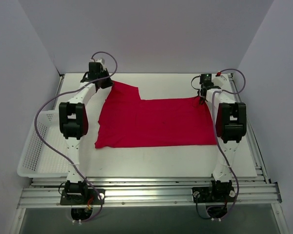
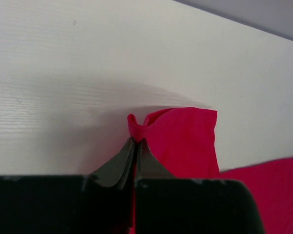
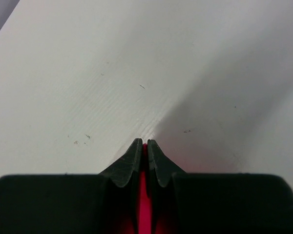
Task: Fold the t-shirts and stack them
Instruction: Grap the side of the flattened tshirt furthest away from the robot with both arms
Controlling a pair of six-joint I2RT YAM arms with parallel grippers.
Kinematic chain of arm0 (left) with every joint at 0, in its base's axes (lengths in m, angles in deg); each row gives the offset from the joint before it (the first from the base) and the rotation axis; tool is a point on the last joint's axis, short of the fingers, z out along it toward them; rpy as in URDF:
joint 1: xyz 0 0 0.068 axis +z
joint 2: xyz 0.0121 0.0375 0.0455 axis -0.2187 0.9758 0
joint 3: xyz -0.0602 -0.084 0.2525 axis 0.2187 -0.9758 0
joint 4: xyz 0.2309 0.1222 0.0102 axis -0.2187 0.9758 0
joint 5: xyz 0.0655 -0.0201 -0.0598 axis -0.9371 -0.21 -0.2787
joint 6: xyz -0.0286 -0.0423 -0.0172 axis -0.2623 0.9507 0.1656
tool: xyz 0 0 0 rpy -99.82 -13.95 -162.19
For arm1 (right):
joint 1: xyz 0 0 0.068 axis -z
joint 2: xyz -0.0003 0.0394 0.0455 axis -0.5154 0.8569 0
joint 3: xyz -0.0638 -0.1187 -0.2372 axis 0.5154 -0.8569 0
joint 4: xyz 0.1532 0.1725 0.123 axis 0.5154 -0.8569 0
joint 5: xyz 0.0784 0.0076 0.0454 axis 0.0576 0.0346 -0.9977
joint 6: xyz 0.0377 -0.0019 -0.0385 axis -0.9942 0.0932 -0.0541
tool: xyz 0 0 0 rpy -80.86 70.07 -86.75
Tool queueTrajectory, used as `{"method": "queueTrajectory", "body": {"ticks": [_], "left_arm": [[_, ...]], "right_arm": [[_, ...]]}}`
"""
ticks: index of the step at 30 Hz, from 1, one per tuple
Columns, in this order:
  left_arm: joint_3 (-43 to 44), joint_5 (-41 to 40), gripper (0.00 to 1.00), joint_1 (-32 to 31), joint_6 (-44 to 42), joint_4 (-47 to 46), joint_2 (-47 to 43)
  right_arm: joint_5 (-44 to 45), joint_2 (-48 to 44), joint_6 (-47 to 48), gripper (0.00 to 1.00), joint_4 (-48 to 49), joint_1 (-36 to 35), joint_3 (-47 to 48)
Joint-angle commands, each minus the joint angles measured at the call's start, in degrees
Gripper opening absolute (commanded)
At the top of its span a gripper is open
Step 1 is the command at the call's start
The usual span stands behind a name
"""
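Note:
Both of the robot's grippers are pinching the t-shirt's far side (image 1: 168,100) and the t-shirt's body lies flat, so the right gripper keeps pulling toward the t-shirt's near edge (image 1: 158,145) until the fold lies down.
A bright red t-shirt (image 1: 154,122) lies spread across the middle of the white table, one sleeve reaching up toward the back left. My left gripper (image 1: 109,83) is shut on the tip of that sleeve; in the left wrist view a bunched fold of the t-shirt (image 2: 185,141) pokes out past the left gripper (image 2: 137,141). My right gripper (image 1: 200,99) is shut on the shirt's far right corner; in the right wrist view only a thin red strip of the t-shirt (image 3: 144,204) shows between the pinched fingers of the right gripper (image 3: 144,143).
A white mesh basket (image 1: 36,146) sits on the table's left side. Grey walls close in the back and both sides. Bare white table (image 1: 161,161) lies in front of the shirt, with a metal rail (image 1: 146,192) along the near edge.

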Motion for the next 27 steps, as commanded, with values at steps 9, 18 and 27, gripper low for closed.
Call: {"method": "queueTrajectory", "body": {"ticks": [9, 18, 27], "left_arm": [[-17.83, -1.03, 0.02, 0.24, -3.41, -7.48, -18.82], [-32.95, -3.14, 0.02, 0.15, -5.26, -11.61, -29.81], [-44.64, -4.02, 0.02, 0.15, -5.43, -15.04, -40.79]], "right_arm": [[-0.72, -13.26, -1.20, 0.00, 2.93, 0.31, -8.57], [-0.98, -21.34, -1.47, 0.00, 3.98, 0.40, -17.54], [-0.72, -27.58, -1.03, 0.00, 4.16, 0.40, -24.83]]}}
